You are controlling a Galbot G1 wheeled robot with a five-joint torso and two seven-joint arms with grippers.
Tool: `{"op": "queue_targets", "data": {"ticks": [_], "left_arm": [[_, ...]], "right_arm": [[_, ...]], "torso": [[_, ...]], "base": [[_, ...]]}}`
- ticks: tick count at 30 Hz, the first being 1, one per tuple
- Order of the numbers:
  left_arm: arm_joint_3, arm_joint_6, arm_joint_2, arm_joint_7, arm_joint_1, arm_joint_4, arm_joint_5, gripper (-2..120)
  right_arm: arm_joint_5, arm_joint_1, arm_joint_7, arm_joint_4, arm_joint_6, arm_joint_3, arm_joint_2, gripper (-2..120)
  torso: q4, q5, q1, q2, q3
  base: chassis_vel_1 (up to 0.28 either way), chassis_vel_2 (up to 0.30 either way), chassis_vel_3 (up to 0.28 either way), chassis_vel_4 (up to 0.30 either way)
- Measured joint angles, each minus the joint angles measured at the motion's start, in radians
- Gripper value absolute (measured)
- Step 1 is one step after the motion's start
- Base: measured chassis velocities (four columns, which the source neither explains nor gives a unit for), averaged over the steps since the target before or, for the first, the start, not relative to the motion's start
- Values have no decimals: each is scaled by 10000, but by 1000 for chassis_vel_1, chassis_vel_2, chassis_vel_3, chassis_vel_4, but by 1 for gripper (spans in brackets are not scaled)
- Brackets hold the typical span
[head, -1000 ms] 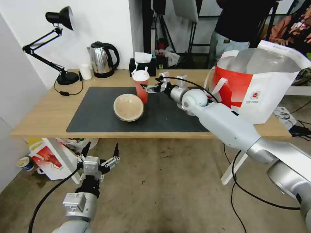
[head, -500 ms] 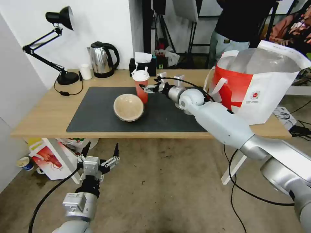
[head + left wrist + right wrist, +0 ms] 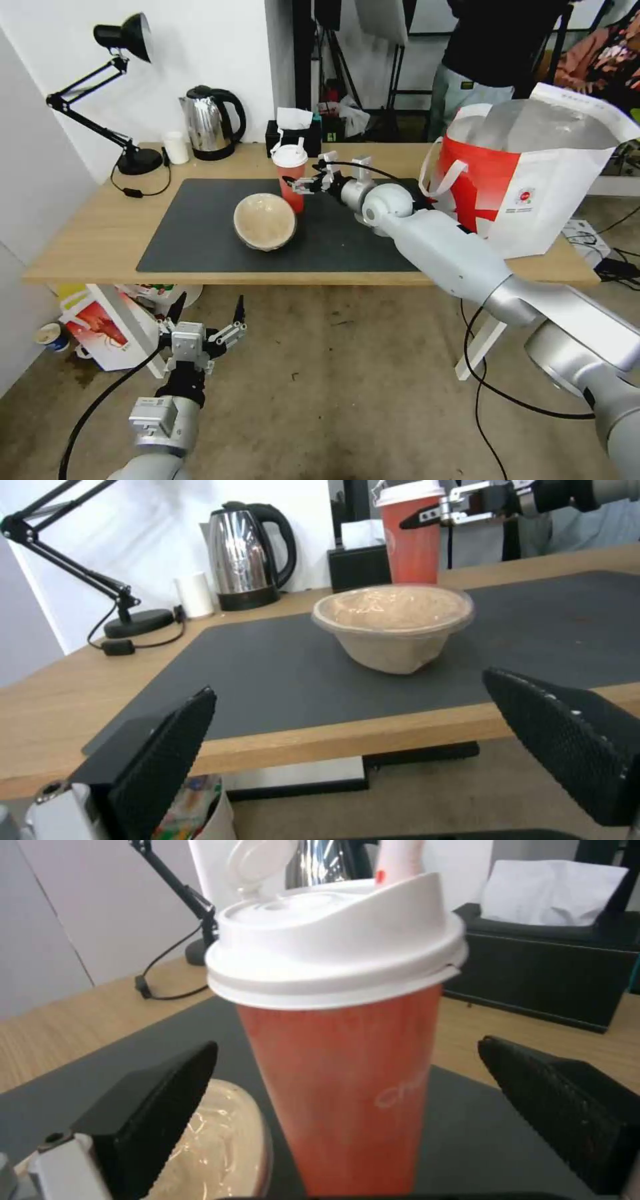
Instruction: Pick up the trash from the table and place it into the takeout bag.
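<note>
The red drink cup's smooth side looks thin and slightly cloudy, so I expect the cup (image 3: 291, 172) to bend inward between the robot's fingers when the robot lifts it.
On the dark mat (image 3: 200, 240) of the table (image 3: 93, 233) stands a red drink cup (image 3: 291, 180) with a white lid, upright. My right gripper (image 3: 301, 181) reaches in from the right and is open, one finger on each side of the cup (image 3: 340, 1080) at mid-height, not pressing it. A beige paper bowl (image 3: 265, 221) sits just in front of the cup, tilted. The takeout bag (image 3: 533, 180), white with red, stands open at the table's right end. My left gripper (image 3: 207, 317) hangs open in front of the table's front edge, facing the bowl (image 3: 393, 625).
A steel kettle (image 3: 210, 123), a black tissue box (image 3: 293, 137), a small white cup (image 3: 177, 147) and a desk lamp (image 3: 127, 93) line the table's back edge. A red-and-white carton (image 3: 100, 330) sits on the floor under the table's left end. A person stands behind the table.
My right gripper has slid left along the table until its open fingers straddle the red cup. The left arm, bowl and bag have not moved.
</note>
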Motion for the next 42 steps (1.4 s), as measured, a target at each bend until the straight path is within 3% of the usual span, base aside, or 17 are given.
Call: {"op": "queue_targets", "data": {"ticks": [13,18,22,27,42], "left_arm": [[0,0,0,0,0,0,0,100],[0,0,0,0,0,0,0,100],[0,0,0,0,0,0,0,100],[0,0,0,0,0,0,0,100],[0,0,0,0,0,0,0,100]], "right_arm": [[-63,60,-30,-382,22,-28,390,99],[-53,-65,-19,-428,21,1,393,86],[-21,-235,0,-188,37,58,284,65],[-3,-291,-20,-135,72,79,225,51],[211,-229,-170,-52,232,222,-33,16]], "torso": [[0,0,0,0,0],[-1,1,0,0,0],[0,0,-1,0,0],[0,1,0,0,0],[0,1,0,0,0]], "base": [[0,0,0,0],[0,0,0,0],[0,0,0,0],[0,0,0,0],[0,0,0,0]]}}
